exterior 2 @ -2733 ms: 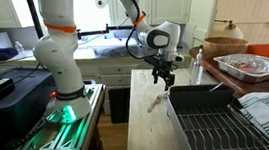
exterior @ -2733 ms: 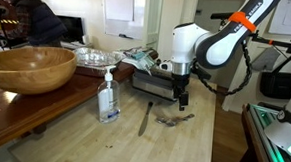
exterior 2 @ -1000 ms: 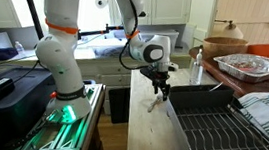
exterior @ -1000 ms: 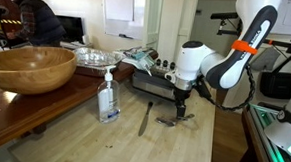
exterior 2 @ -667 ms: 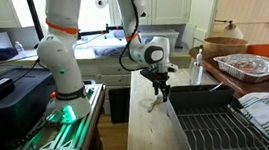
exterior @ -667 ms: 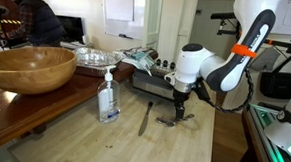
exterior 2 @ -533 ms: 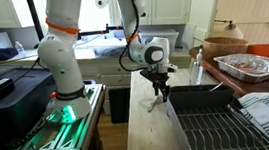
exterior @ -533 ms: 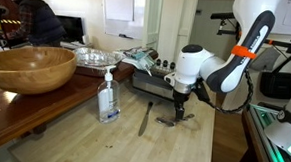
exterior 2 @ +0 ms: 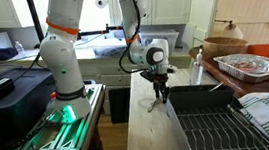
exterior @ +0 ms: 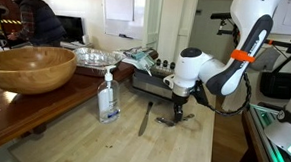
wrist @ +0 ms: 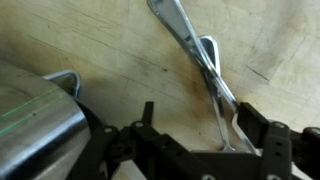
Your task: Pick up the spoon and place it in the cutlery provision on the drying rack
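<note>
My gripper is touching the crossed handles [wrist: 218,78] with the end of one finger, and the spoon runs past that finger. The gripper is already open with both handles [wrist: 226,100] between its fingers, so it should close on them next.
The slim silvery spoon [wrist: 208,62] lies on the wooden table, crossed by another silvery utensil handle [wrist: 178,25]. My gripper [wrist: 200,125] is down at the table, open, its two dark fingers [wrist: 252,122] standing either side of the handles; the right finger is close against them. In both exterior views the gripper [exterior: 179,115] [exterior 2: 158,91] sits low over the spoon [exterior: 166,121]. The grey drying rack [exterior 2: 219,129] [exterior: 148,83] stands beside it. Small dark upright compartments [exterior: 160,65] on its far edge look like the cutlery provision.
A long silvery knife [exterior: 145,118] lies on the table just beside the spoon. A clear soap bottle [exterior: 109,97] and a big wooden bowl [exterior: 28,67] stand further along. A foil tray [exterior 2: 248,65] sits behind the rack. The table's edge [exterior 2: 132,115] is near.
The gripper came down from above the table to the spoon and shifted slightly toward it. Over the last second it has only sunk a little lower. The spoon has not moved.
</note>
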{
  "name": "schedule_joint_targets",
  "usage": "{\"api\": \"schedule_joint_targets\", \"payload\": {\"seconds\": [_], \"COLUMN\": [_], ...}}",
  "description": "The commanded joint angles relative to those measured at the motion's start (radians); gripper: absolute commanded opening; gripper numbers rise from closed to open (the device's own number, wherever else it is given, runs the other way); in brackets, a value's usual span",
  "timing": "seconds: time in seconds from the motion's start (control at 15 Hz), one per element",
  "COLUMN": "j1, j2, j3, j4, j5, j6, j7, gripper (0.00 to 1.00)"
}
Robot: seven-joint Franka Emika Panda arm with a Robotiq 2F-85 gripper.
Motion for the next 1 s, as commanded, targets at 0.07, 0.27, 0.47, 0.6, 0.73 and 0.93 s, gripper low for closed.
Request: {"api": "schedule_joint_targets", "payload": {"seconds": [0.07,0.27,0.47,0.6,0.73,0.93], "j1": [0.042,0.055,0.065,0.071,0.074,0.072], "j2": [0.039,0.045,0.046,0.046,0.048,0.049], "j3": [-0.034,-0.042,-0.048,-0.051,-0.052,-0.052], "j4": [0.021,0.026,0.03,0.033,0.035,0.035], "j5": [-0.048,-0.05,-0.048,-0.047,-0.044,-0.041], "j6": [0.024,0.026,0.026,0.025,0.025,0.025], "j7": [0.064,0.07,0.073,0.074,0.072,0.069], "gripper": [0.87,0.61,0.37,0.21,0.33,0.57]}}
